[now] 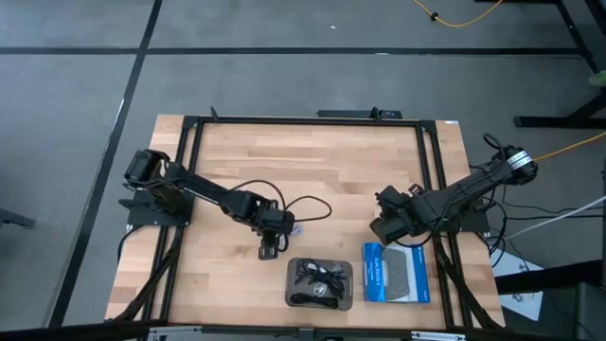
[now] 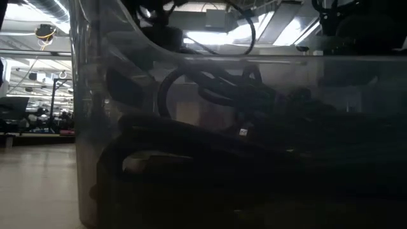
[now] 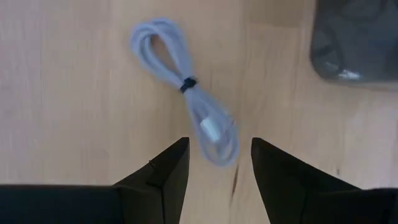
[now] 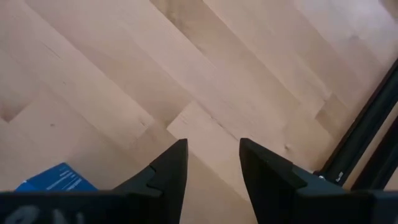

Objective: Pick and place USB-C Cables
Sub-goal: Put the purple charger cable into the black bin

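I expect the loops of the pale lavender USB-C cable (image 3: 202, 109) to stay bundled and keep their shape when I carry it, because a dark tie (image 3: 188, 84) holds it tight.
A pale lavender USB-C cable (image 3: 186, 87), coiled in a small bundle with a dark tie at its middle, lies flat on the wooden table. My left gripper (image 3: 217, 163) is open above it, and the bundle's near loop lies between the two fingertips, apart from them. In the high view this gripper (image 1: 271, 248) is just left of the grey tray (image 1: 292, 282), which holds black cable bundles (image 1: 320, 280). My right gripper (image 4: 212, 163) is open over bare wood; in the high view it (image 1: 383, 228) is above the table near the blue-and-grey box.
A blue-and-grey flat box (image 1: 396, 273) lies right of the tray at the near edge. A corner of the tray (image 3: 357, 43) shows close to the pale cable. The low view looks through the tray's wall (image 2: 82, 127) at dark cables. A black frame rail (image 4: 367, 137) runs beside my right gripper.
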